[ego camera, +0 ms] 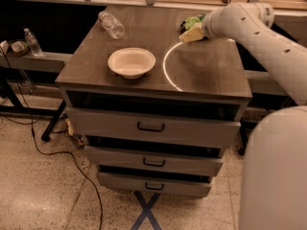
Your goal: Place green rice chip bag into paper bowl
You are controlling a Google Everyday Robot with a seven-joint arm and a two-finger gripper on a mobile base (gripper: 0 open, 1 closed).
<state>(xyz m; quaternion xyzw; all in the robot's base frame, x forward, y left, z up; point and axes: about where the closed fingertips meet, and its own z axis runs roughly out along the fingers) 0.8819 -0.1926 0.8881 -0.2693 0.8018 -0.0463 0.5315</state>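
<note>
The green rice chip bag [191, 23] will tip and hang at a slant below when the robot lifts, because the gripper meets the lying bag at its near side [195, 31].
The green rice chip bag [193, 21] lies at the back right of the cabinet top, partly hidden behind my gripper. My gripper [190, 34] reaches in from the right, low over the top, right at the bag's near side. The paper bowl [131, 62] is off-white and stands empty at the front left of the cabinet top, well left of the gripper.
A clear plastic bottle [111, 24] lies at the back left of the cabinet top [206, 73]. A bright curved reflection [165, 68] crosses the top between bowl and gripper. Drawers [151, 126] sit below. A small bottle [32, 42] stands on a shelf at the left. My arm [268, 37] fills the right side.
</note>
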